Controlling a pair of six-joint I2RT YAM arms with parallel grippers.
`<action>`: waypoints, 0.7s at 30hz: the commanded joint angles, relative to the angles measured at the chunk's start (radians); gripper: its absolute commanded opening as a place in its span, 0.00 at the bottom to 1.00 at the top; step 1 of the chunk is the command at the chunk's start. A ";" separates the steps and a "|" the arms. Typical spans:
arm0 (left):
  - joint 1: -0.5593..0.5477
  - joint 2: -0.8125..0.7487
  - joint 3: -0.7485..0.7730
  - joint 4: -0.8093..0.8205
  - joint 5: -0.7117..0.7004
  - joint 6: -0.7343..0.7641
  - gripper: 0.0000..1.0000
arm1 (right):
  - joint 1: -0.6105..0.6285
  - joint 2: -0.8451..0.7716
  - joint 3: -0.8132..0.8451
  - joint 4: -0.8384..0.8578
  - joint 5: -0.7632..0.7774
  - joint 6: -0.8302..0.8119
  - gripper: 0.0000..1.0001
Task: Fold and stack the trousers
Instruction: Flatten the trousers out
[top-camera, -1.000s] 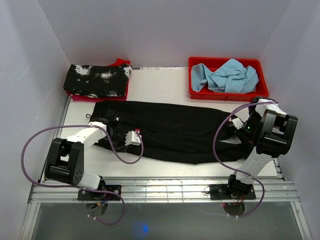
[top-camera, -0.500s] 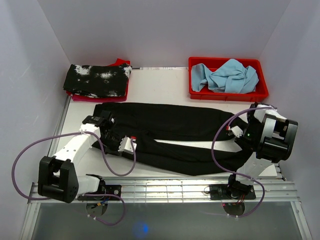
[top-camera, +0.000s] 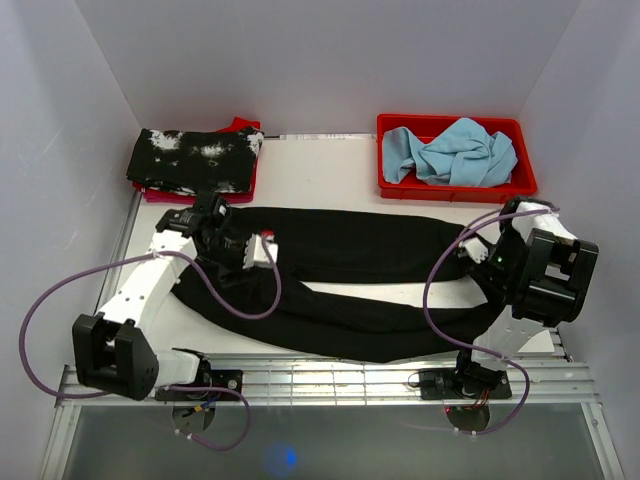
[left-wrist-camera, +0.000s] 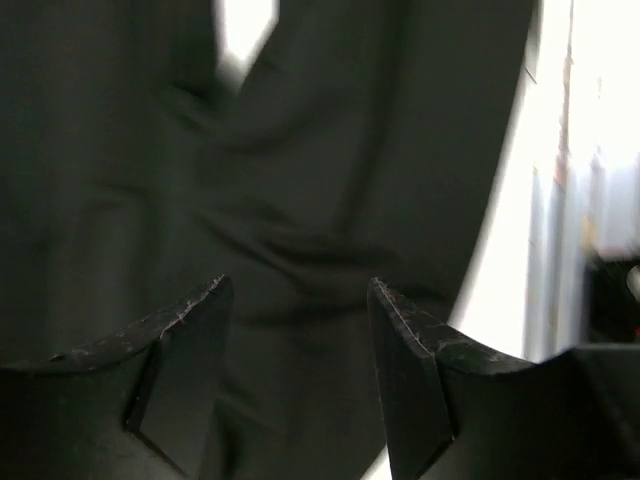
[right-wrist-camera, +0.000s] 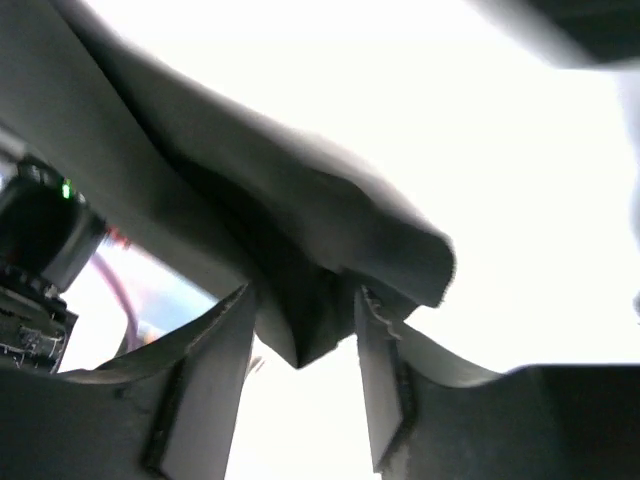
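The trousers' near band (top-camera: 370, 335) lies spread flat next to a narrow white strip (top-camera: 372, 292). The near band will slide across and close most of the gap when I pull.
The black trousers (top-camera: 350, 245) lie lengthwise across the table as two bands, with a strip of white table between them. My left gripper (top-camera: 243, 250) hovers over their left end. In the left wrist view it (left-wrist-camera: 300, 285) is open, with only flat black cloth (left-wrist-camera: 300, 150) below and nothing between its fingers. My right gripper (top-camera: 472, 262) is at the trousers' right end. Its jaws (right-wrist-camera: 305, 295) stand apart in the right wrist view, and a hanging fold of the black cloth (right-wrist-camera: 300, 220) sits loosely between them.
A black garment with white splotches (top-camera: 195, 160) lies on a red cloth at the far left. A red bin (top-camera: 455, 188) holding a crumpled blue cloth (top-camera: 455, 150) stands at the far right. Purple cables loop beside both arms. The metal rail (top-camera: 320, 380) runs along the near edge.
The near layer of the trousers was dragged toward the front edge, splitting the single band in two. The left gripper then opened and moved up. The right gripper's jaws opened.
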 joint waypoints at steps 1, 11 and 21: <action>-0.001 0.099 0.089 0.168 0.122 -0.254 0.65 | -0.002 -0.081 0.144 -0.034 -0.163 -0.069 0.49; -0.212 0.325 0.206 0.207 0.171 -0.233 0.63 | 0.022 -0.146 0.013 -0.031 -0.142 -0.157 0.49; -0.429 0.466 0.163 0.309 0.044 -0.171 0.63 | 0.015 -0.196 -0.079 -0.007 -0.090 -0.183 0.59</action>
